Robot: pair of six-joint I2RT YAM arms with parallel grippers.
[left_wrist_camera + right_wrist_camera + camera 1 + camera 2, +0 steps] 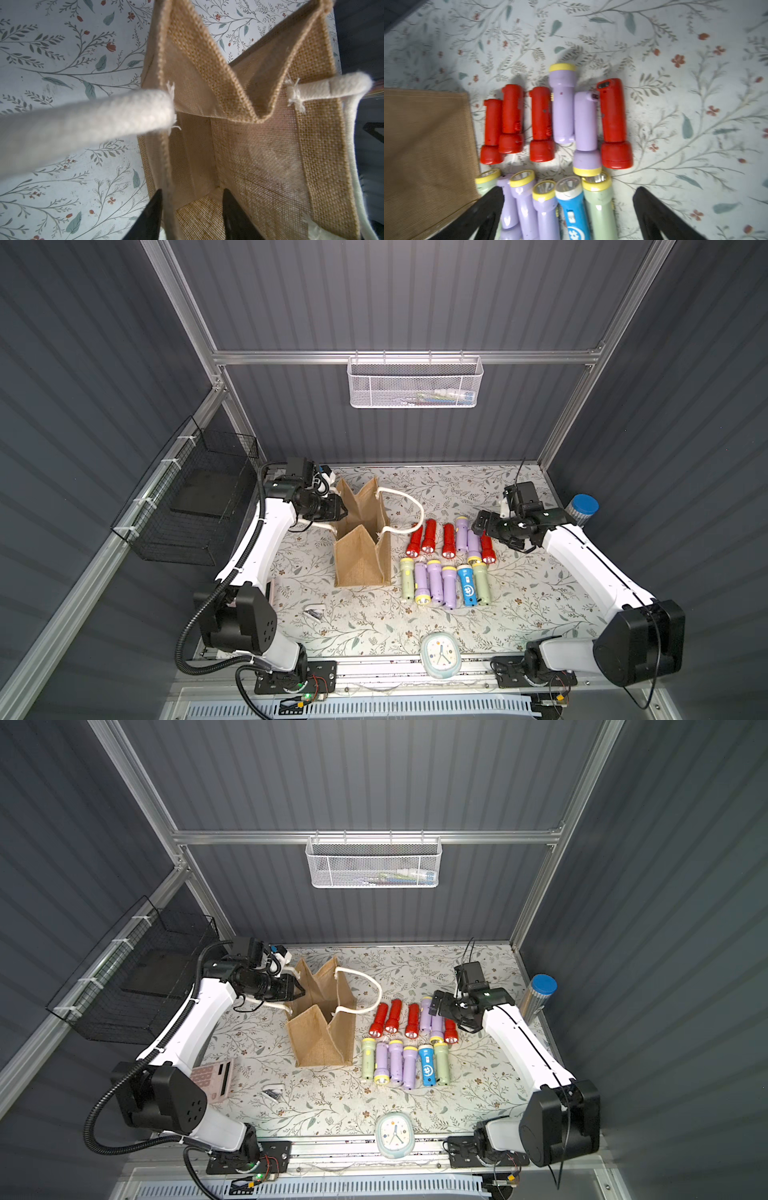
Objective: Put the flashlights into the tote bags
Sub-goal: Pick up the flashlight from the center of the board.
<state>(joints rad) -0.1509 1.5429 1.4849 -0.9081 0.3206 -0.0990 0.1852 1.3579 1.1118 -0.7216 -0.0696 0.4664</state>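
The tan tote bag's front side (361, 564) shows a peaked fold (360, 530), so I expect that side to spread and bend when I lower the red flashlight inside.
The tan tote bag (361, 564) stands open left of centre, its white rope handles (409, 502) hanging out to both sides. My left gripper (338, 512) is at the bag's left wall, open. In the left wrist view its fingers (153, 207) straddle that wall's rim (166, 166), one outside and one inside the bag (259, 155). The flashlights lie in two rows right of the bag: red ones (428, 536) and lavender ones at the back, pale green, lavender and a blue one (468, 585) in front. My right gripper (484, 522) hovers wide open and empty over them (569, 189).
A white mesh basket (413, 381) hangs on the back rail and a black wire basket (195, 506) on the left wall. A silver cylinder with a blue cap (584, 508) stands at the far right. A clock (440, 655) sits at the front edge and a pink calculator (212, 1079) front left.
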